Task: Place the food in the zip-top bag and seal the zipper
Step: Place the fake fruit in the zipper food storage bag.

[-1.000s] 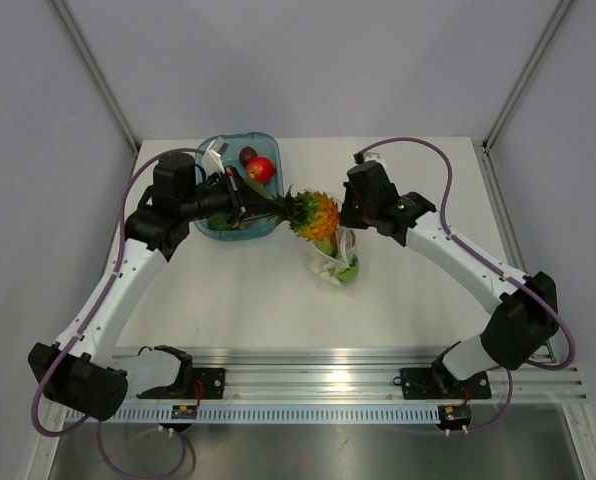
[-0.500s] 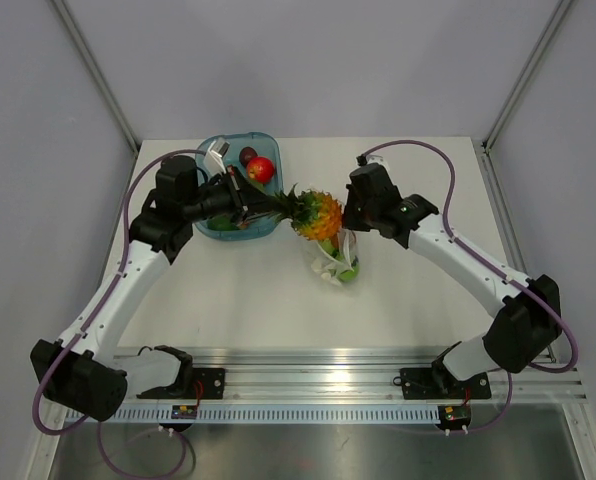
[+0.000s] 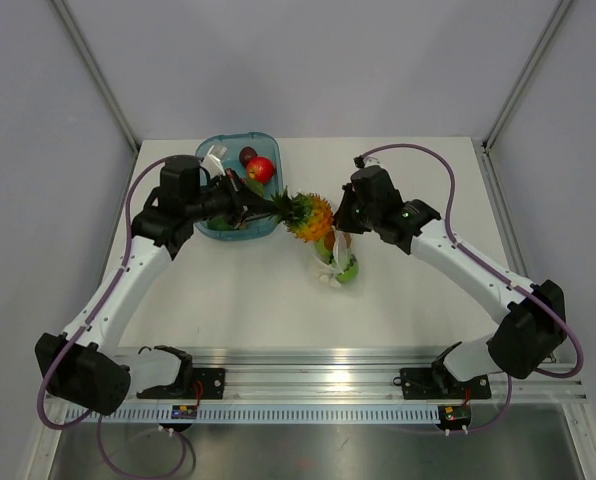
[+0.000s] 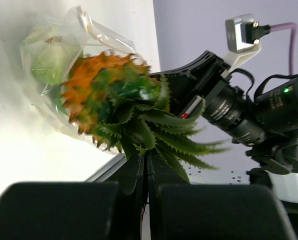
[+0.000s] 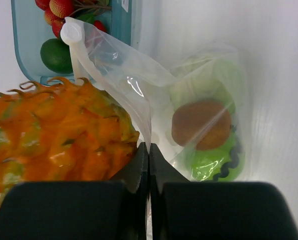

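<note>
My right gripper is crowded by the orange bumpy fruit's body (image 3: 319, 217) at the bag's edge. Next, my left gripper pulls the fruit back, then lowers it into the bag's opening.
My left gripper (image 3: 264, 207) is shut on the green leafy crown of the orange bumpy fruit (image 3: 313, 216) and holds it sideways above the table. In the left wrist view the fingers (image 4: 137, 172) pinch the leaves and the fruit's body (image 4: 96, 95) sits at the mouth of the zip-top bag (image 4: 54, 40), partly under its film. My right gripper (image 3: 342, 226) is shut on the bag's edge (image 5: 139, 95) and holds it up. Inside the bag (image 3: 341, 262) lie a brown kiwi (image 5: 201, 125), a small green watermelon with dark wavy stripes (image 5: 211, 160) and a pale green cabbage (image 4: 49, 67). The white zipper slider can be seen at the bag's top edge.
The translucent blue tray (image 3: 210, 225) stands at the back left behind the left gripper, with a red fruit (image 3: 261, 168) and a dark red piece (image 3: 247, 153). The right wrist view shows its rim (image 5: 24, 55), a green fruit (image 5: 56, 55) and red pieces (image 5: 59, 7).
The left arm has lowered the fruit slightly. The right gripper has moved a little with the bag's edge. Both stay shut.
</note>
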{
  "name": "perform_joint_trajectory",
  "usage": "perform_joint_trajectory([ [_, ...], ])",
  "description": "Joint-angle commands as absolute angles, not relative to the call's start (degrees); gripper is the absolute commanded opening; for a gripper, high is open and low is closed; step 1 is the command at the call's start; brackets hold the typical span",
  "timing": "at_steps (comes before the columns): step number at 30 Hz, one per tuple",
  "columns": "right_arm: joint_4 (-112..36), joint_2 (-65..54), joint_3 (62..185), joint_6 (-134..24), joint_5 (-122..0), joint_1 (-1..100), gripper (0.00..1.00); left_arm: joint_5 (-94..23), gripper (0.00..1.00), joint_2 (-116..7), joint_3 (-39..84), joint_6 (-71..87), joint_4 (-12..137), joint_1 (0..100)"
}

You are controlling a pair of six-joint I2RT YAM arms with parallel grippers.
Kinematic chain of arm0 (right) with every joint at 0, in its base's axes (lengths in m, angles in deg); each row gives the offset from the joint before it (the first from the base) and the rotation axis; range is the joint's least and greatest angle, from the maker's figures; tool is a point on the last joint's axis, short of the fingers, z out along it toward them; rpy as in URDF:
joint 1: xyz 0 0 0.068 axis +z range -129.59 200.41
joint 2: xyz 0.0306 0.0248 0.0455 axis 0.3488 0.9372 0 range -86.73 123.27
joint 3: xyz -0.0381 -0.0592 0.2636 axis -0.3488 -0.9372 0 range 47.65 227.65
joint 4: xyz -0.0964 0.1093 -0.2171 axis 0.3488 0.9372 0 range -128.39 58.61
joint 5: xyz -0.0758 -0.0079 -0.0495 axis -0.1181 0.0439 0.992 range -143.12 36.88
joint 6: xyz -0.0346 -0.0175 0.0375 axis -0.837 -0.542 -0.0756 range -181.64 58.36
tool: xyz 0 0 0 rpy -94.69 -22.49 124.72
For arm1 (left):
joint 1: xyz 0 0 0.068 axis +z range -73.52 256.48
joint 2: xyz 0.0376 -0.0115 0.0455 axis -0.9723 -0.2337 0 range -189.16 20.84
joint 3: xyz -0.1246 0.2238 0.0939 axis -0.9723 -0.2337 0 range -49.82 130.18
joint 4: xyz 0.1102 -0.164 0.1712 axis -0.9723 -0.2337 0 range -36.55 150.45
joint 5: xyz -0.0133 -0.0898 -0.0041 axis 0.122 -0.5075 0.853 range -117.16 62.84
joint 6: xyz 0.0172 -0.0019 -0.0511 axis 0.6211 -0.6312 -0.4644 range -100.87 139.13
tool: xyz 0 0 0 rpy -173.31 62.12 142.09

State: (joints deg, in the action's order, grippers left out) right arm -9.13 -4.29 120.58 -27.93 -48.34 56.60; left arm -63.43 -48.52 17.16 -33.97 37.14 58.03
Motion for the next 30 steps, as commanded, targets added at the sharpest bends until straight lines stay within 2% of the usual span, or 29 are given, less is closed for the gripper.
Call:
perform_joint_trajectory([
  [1,-12.8,-6.0,120.1,-26.2,-50.3,57.1,0.00,-68.2,0.00,-45.7,17.6,-38.4,45.1,59.0],
  [10,-13.2,-6.1,120.8,-26.0,-50.7,57.1,0.00,-67.7,0.00,-45.2,17.1,-42.6,48.8,58.7],
  [16,-13.5,-5.8,120.9,-25.3,-51.1,57.1,0.00,-67.0,0.00,-44.2,9.7,-50.7,59.0,57.9],
  [24,-13.2,-7.1,121.4,-25.3,-51.0,57.0,0.00,-64.8,0.00,-44.4,1.1,-48.2,54.9,57.7],
  [30,-11.9,-8.1,122.2,-25.7,-50.5,57.0,0.00,-59.2,0.00,-44.8,4.6,-40.3,42.6,57.7],
])
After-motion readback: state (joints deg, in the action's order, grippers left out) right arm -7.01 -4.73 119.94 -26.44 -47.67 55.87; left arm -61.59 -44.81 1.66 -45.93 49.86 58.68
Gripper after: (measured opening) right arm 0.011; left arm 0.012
